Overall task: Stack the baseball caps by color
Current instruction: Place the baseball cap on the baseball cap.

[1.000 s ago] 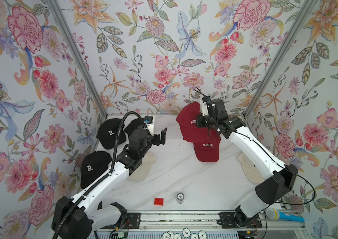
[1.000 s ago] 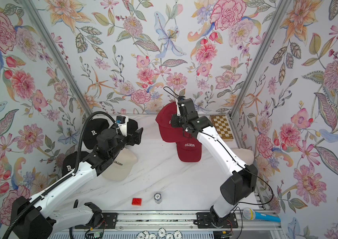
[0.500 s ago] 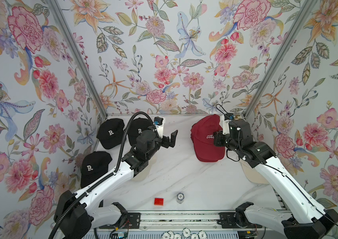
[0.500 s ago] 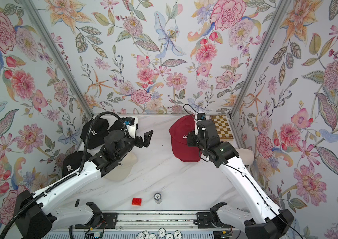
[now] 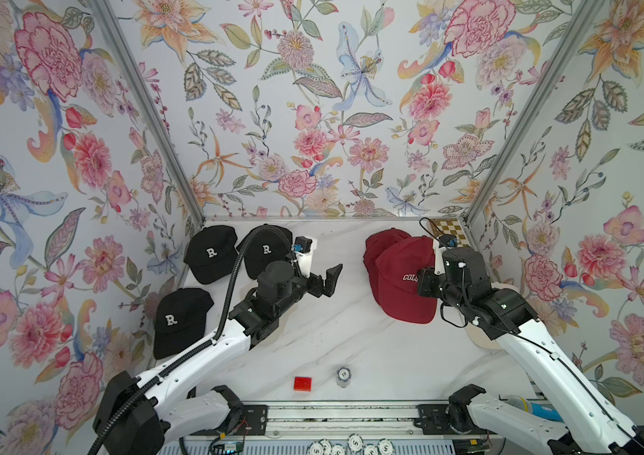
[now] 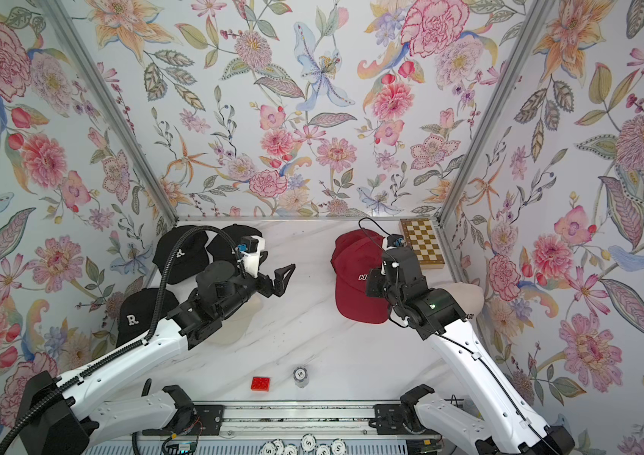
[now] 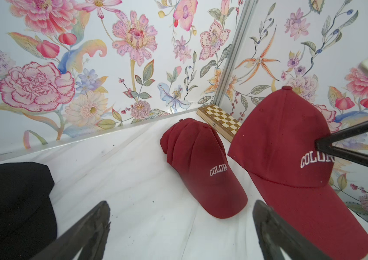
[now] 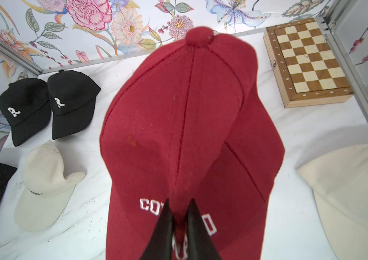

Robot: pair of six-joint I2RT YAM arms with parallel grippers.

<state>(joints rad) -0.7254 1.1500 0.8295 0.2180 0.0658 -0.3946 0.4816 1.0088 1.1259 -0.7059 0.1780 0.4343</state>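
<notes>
The held dark red cap's visor [image 5: 407, 306] points the same way as the visor of the lying cap [image 5: 381, 246], so I should keep lowering my right gripper until the held cap covers the lying cap.
My right gripper [image 8: 179, 201] is shut on the front of a dark red "COLORADO" cap [image 5: 403, 275] [image 8: 178, 123], a fold of fabric between its fingers. That cap hangs over a second dark red cap [image 5: 381, 240] [image 7: 198, 157] lying at the back right. Three black "R" caps [image 5: 210, 254] [image 5: 267, 248] [image 5: 176, 315] lie at the left. One cream cap [image 8: 43, 180] lies under my left arm, another [image 8: 354, 191] at the right edge. My left gripper [image 7: 181, 203] [image 5: 328, 279] hovers open over mid-table, holding nothing.
A wooden chessboard [image 5: 448, 232] [image 8: 306, 60] lies in the back right corner by the wall post. Near the front edge sit a small red brick [image 5: 302, 383] and a poker chip stack [image 5: 343, 376]. Floral walls close three sides.
My right arm has carried the dark red cap from the back middle rightward and down, over the other dark red cap. My left gripper has moved rightward toward mid-table, still open.
</notes>
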